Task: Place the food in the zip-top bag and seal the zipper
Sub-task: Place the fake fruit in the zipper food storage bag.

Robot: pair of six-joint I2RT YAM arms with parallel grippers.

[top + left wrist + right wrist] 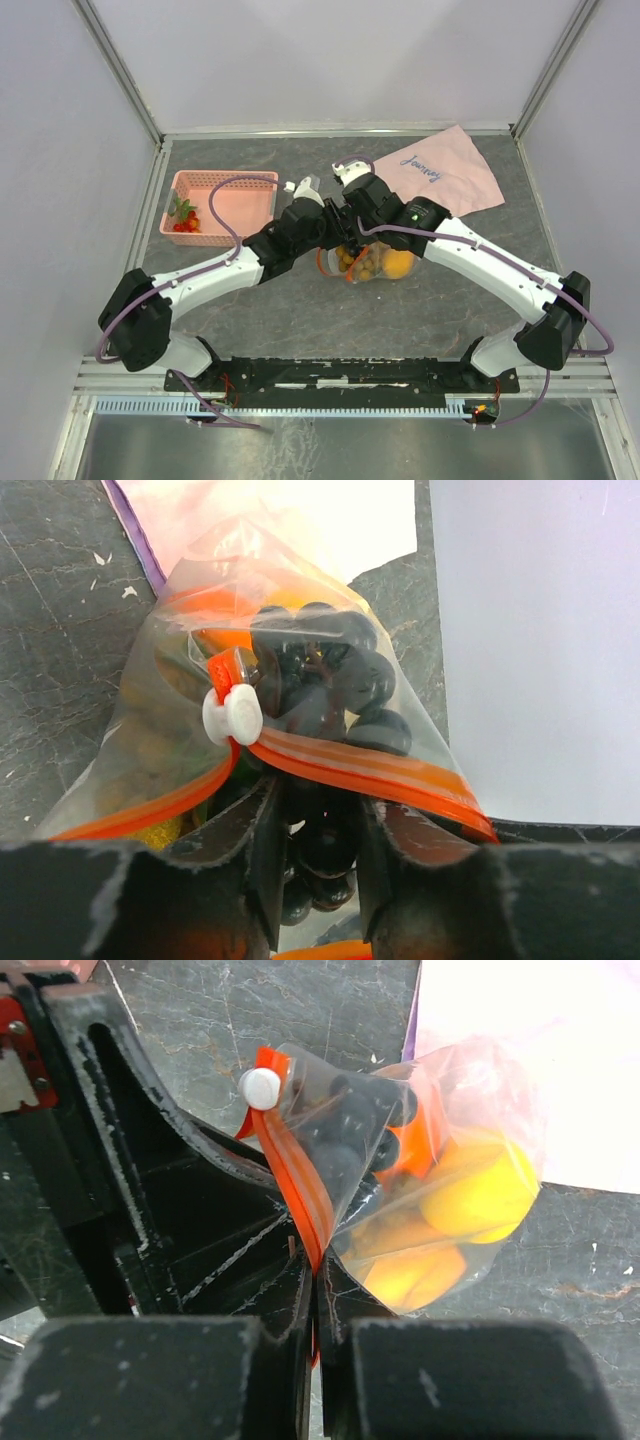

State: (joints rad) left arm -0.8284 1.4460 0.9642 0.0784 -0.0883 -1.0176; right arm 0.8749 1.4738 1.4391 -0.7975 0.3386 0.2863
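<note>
The tail of the dark grapes [318,888] sticks out of the bag's opening. My left gripper should grab the grapes farther back and push them deeper inside [312,702].
The clear zip-top bag [385,268] lies mid-table between both arms, holding a yellow lemon [480,1185], orange fruit [410,1270] and dark grapes [345,1130]. My right gripper [318,1270] is shut on the orange-red zipper strip [300,1185], just below its white slider [260,1088]. My left gripper [318,790] reaches into the bag's mouth under the zipper strip [400,770], beside the slider [232,717]. Its fingers [265,840] close on the dark grapes [335,670]. The mouth is open at this end.
A pink basket [225,178] stands at the back left with tiny red pieces and green leaves [187,224] in it. A pink cloth with writing [450,175] lies at the back right, just behind the bag. Grey walls enclose the table.
</note>
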